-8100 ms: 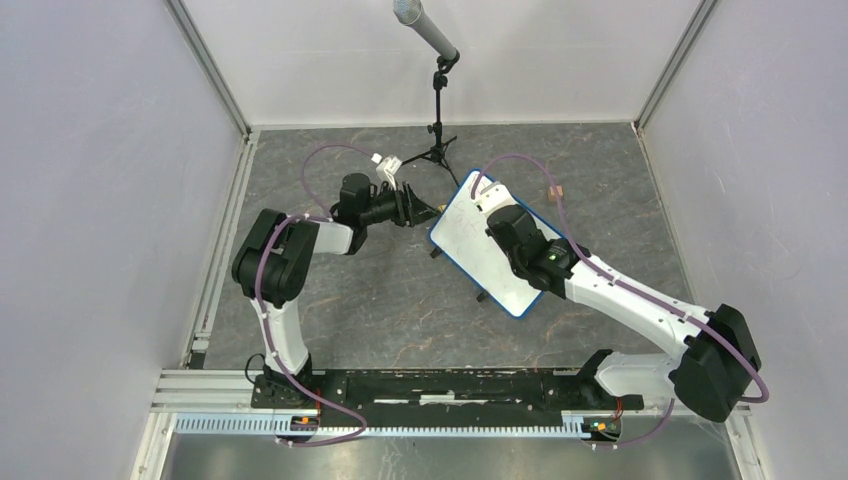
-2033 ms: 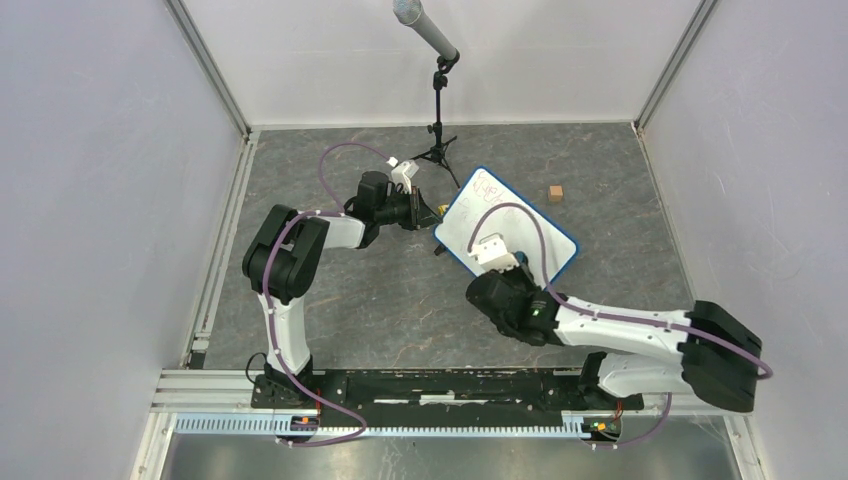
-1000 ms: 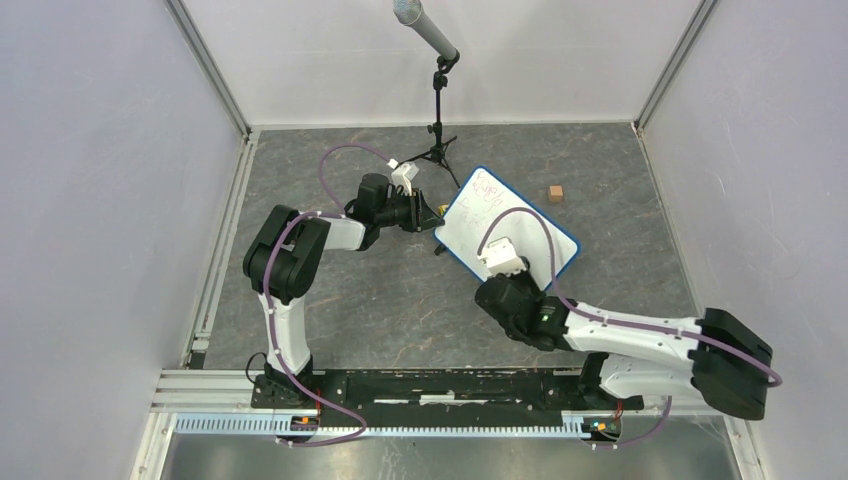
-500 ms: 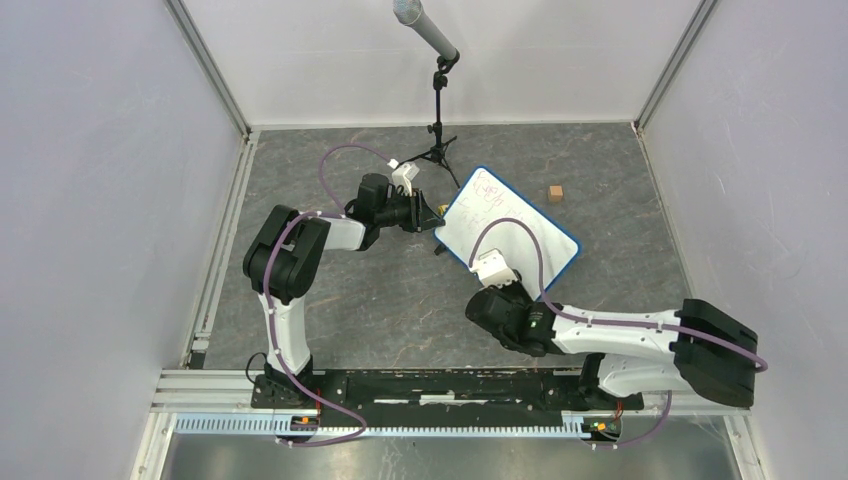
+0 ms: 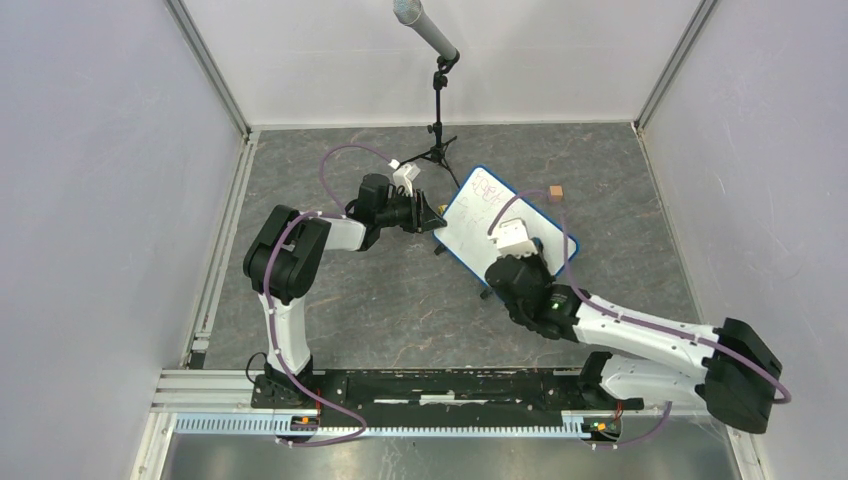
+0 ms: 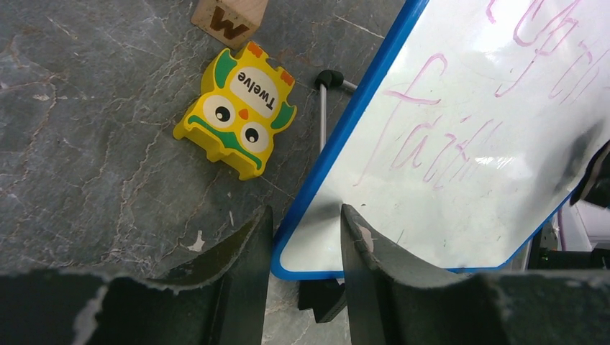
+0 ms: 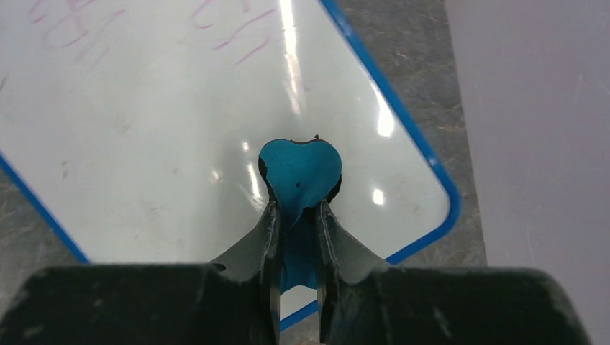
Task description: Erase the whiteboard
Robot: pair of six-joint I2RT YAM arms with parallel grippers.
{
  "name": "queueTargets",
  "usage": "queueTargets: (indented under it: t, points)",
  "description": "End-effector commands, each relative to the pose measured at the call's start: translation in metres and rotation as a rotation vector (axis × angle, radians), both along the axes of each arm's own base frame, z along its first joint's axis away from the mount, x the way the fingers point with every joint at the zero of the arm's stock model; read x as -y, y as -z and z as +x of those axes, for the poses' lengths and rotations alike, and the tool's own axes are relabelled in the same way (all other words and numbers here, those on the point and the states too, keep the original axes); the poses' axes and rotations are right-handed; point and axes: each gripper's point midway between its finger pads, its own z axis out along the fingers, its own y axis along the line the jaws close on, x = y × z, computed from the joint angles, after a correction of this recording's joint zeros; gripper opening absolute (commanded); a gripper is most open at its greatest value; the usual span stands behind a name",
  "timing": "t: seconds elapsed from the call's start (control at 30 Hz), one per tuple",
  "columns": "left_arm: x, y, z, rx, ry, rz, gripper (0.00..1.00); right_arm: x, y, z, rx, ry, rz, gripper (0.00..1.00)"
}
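I should turn my right gripper back and move the teal-blue eraser toward the pink scribbles (image 5: 487,190), because the eraser is over the clean end of the whiteboard (image 5: 556,243).
The whiteboard (image 5: 468,218) is white with a blue rim and stands tilted on a small stand in mid-table. Pink scribbles remain at its far end (image 6: 446,136), (image 7: 237,36). My left gripper (image 5: 437,222) reaches in from the left. Its jaws (image 6: 306,210) straddle the board's lower corner, with one finger against the blue rim and the other over the white face. My right gripper (image 7: 296,208) is shut on a teal-blue eraser (image 7: 298,176) that is pressed on the clean part of the whiteboard (image 7: 144,144). From above, the right wrist (image 5: 515,250) hides that gripper.
A yellow owl toy marked "Twelve" (image 6: 237,111) and a wooden letter block (image 6: 230,14) lie left of the board. The board's stand leg (image 6: 324,100) pokes out beside them. A small wooden cube (image 5: 556,192) sits to the board's right, and a microphone stand (image 5: 437,120) rises behind. Enclosure walls ring the table.
My right wrist has swept from the middle of the board's face toward its near edge. The board has hardly moved. The left arm has stayed at the board's left corner.
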Motion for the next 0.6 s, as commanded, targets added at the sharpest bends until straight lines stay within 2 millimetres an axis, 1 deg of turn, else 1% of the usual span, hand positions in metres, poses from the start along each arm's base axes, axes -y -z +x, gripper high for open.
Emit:
queueTargets:
  t: [0.0,0.1,0.17,0.27,0.37,0.43,0.57]
  points:
    - [0.006,-0.014,0.001,0.048,0.016,-0.036,0.45,0.021,-0.033,0.012,0.077,0.074,0.029,0.16]
    - [0.004,-0.013,0.003,0.055,0.001,-0.024,0.41,0.035,-0.037,0.013,0.098,0.126,0.04,0.17]
    - [0.005,-0.012,0.002,0.063,-0.002,-0.01,0.4,0.04,-0.037,0.015,0.101,0.152,0.046,0.18]
    - [0.006,-0.013,0.002,0.07,-0.001,-0.006,0.4,0.04,-0.036,0.022,0.094,0.159,0.069,0.18]
    - [0.006,-0.014,0.002,0.074,-0.002,-0.006,0.4,0.029,-0.038,0.031,0.099,0.136,0.085,0.18]
    - [0.008,-0.015,0.001,0.076,0.005,-0.008,0.4,0.019,-0.036,0.038,0.091,0.109,0.077,0.18]
    - [0.011,-0.016,-0.002,0.081,0.017,-0.012,0.39,-0.005,-0.026,0.053,0.047,0.064,0.057,0.17]
